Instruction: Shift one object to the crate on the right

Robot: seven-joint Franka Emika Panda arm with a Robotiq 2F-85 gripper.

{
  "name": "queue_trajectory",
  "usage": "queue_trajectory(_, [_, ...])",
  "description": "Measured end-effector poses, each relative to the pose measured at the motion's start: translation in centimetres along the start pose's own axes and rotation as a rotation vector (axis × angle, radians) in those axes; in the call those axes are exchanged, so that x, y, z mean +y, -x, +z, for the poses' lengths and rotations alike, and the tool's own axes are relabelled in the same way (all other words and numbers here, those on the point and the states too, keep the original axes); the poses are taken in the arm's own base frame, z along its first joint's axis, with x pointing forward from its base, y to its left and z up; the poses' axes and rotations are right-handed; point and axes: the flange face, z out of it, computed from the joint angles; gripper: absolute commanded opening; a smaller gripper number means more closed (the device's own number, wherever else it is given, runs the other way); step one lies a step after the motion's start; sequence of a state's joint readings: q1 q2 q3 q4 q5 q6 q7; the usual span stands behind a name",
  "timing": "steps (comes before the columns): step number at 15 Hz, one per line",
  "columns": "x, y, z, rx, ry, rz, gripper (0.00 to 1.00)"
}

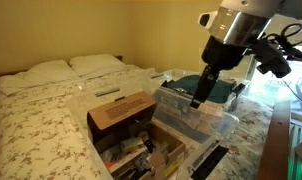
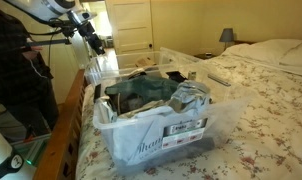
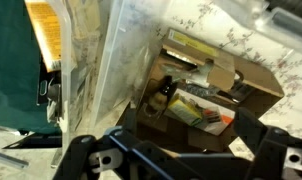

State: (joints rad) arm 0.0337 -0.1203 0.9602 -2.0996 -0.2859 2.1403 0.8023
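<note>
The robot's gripper is hanging crooked by the crate's side (image 3: 129, 45), so it should swing across above the cardboard box and turn square to the box before going down to the dark bottle (image 3: 160, 97).
The clear plastic crate (image 1: 219, 126) sits on the bed, holding a dark teal cloth (image 1: 216, 88) and plastic bags; it shows close up in an exterior view (image 2: 161, 132), and its see-through wall shows in the wrist view (image 3: 111, 70). A brown cardboard box (image 1: 121, 108) with open flaps stands beside it, holding a dark bottle (image 3: 164, 92), a yellow-green packet (image 3: 196, 108) and other small items. My gripper (image 1: 196, 101) hangs over the crate's edge on the side nearest the box. It also shows in an exterior view (image 2: 96, 47) and in the wrist view (image 3: 181, 152). It is open and empty.
The bed has a floral cover (image 1: 36, 125) and white pillows (image 1: 51, 72) at the head. A wooden footboard (image 2: 66, 130) runs along the bed's end by the robot. A bedside lamp (image 2: 227, 36) stands far off.
</note>
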Motion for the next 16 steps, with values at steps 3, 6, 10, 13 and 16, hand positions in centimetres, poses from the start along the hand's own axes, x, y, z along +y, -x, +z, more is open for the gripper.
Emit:
queue_trajectory(3, [0.0,-2.7,0.6,0.002,0.043,-0.005,1.0])
queue_trajectory(6, [-0.1,-3.6,1.1,-0.012,0.027,-0.005,1.0])
queue_trajectory(10, [-1.1,-3.0,2.1,-0.032,0.025,0.024,1.0])
queue_trajectory(13, [-5.7,-0.6,5.5,-0.115,0.006,0.105,1.0])
queue_trajectory(16, [-10.8,1.1,9.4,-0.196,-0.004,0.191,1.0])
